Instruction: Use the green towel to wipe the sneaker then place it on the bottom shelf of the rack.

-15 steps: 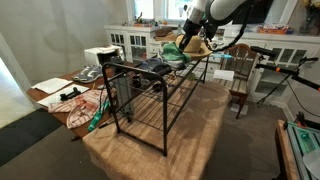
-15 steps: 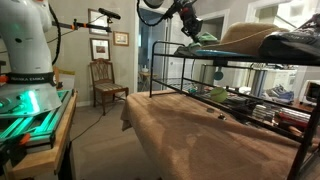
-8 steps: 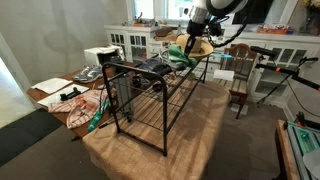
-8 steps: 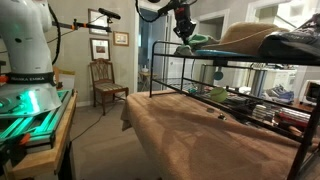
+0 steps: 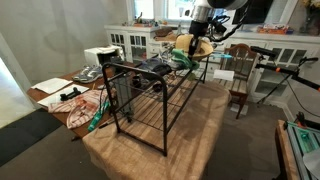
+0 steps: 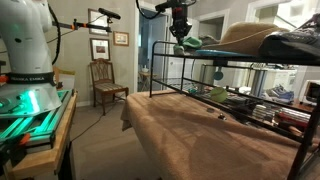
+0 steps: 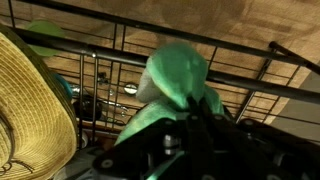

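The green towel lies over the rack's top rail (image 7: 240, 79), above the bottom shelf, so next my gripper pulls it free, then brings it toward the rack's open side (image 6: 203, 73).
The green towel (image 7: 175, 75) hangs from my gripper (image 7: 196, 132), which is shut on it. In both exterior views the gripper (image 5: 197, 30) (image 6: 181, 28) holds the towel (image 6: 184, 45) at the far end of the black wire rack (image 5: 150, 100), next to a straw hat (image 5: 190, 45). The dark sneaker (image 5: 153, 67) lies on the rack's top shelf at the other end, and it also shows in an exterior view (image 6: 296, 45). The towel hides the fingertips in the wrist view.
The straw hat (image 6: 250, 38) (image 7: 30, 110) lies on the rack top beside the towel. A wooden chair (image 6: 102, 80) stands by the wall. Another chair (image 5: 243, 80) stands beyond the rack. A cloth and sheets of paper (image 5: 70, 95) lie on a wooden table. The rack stands on a table covered with a brown cloth (image 5: 150, 145).
The gripper has moved along the rack top away from the hat, and the green towel is still held in it, resting partly on the shelf.
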Controlling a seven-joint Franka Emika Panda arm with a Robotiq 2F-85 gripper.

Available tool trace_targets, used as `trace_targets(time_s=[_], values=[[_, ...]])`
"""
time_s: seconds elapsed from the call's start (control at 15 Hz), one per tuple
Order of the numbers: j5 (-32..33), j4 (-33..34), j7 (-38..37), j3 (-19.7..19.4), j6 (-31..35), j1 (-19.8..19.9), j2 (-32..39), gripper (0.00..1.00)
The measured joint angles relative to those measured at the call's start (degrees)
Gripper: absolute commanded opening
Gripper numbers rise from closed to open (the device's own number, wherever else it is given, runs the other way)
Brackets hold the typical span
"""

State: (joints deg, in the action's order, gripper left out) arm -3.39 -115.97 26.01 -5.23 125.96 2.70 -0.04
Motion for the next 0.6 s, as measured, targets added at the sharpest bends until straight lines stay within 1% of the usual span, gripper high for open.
trace_targets(time_s=[0.13,0.2,0.4,0.47,0.6], values=[[-0.04,0.3,-1.69,-0.07,2.24,0.25,0.1,0.01],[-0.04,0.44,-3.32,-0.14,4.44,0.46,0.26,0.01],[0.0,0.53,-8.34,-0.42,13.55,1.35,1.05,0.01],[0.38,0.51,-10.12,-0.55,17.01,1.68,1.45,0.01],[2.2,0.51,-14.06,-0.92,21.68,2.14,2.17,0.01]])
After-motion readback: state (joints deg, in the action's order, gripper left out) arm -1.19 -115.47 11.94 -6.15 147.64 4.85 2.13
